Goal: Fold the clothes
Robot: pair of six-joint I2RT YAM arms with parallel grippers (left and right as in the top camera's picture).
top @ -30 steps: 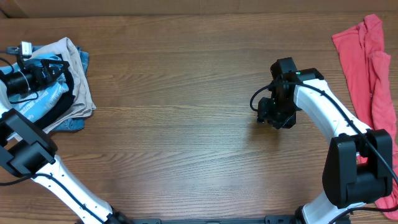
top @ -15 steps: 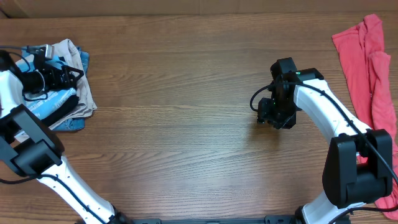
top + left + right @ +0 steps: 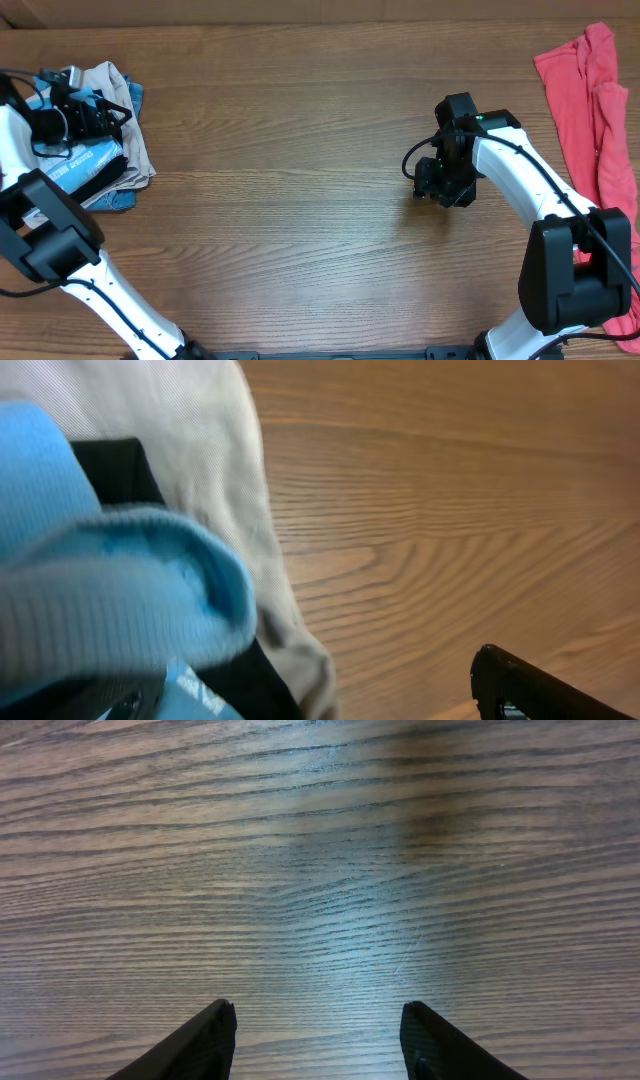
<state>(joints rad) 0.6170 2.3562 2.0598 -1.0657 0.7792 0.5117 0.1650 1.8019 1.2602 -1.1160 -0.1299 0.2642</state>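
Note:
My left gripper is at the light blue T-shirt, which bunches up in a raised fold [image 3: 165, 575] on the pile. It should spread the T-shirt flat over the black garment [image 3: 104, 178] before moving away.
The clothes, a light blue T-shirt [image 3: 78, 166] with white print, lie on top of a pile of folded garments at the table's far left. My left gripper [image 3: 118, 113] hovers over the pile's upper part, pointing right, open wide. In the left wrist view a soft fold of the blue shirt [image 3: 110, 580] fills the left side, above black and beige cloth. The left gripper [image 3: 310, 690] has one dark finger [image 3: 520, 685] out over bare wood. My right gripper [image 3: 432, 188] hangs open over bare table right of centre. In its wrist view the right gripper [image 3: 318, 1010] has only wood grain between its fingers.
The pile holds a beige garment [image 3: 125, 95], a black one [image 3: 100, 178] and a denim one [image 3: 115, 200]. A red garment [image 3: 590, 100] lies crumpled along the table's right edge. Wooden tabletop [image 3: 300, 200] stretches between the two arms.
My left gripper has moved right and slightly down across the pile, and the blue cloth under it has shifted a little. The right arm has stayed still.

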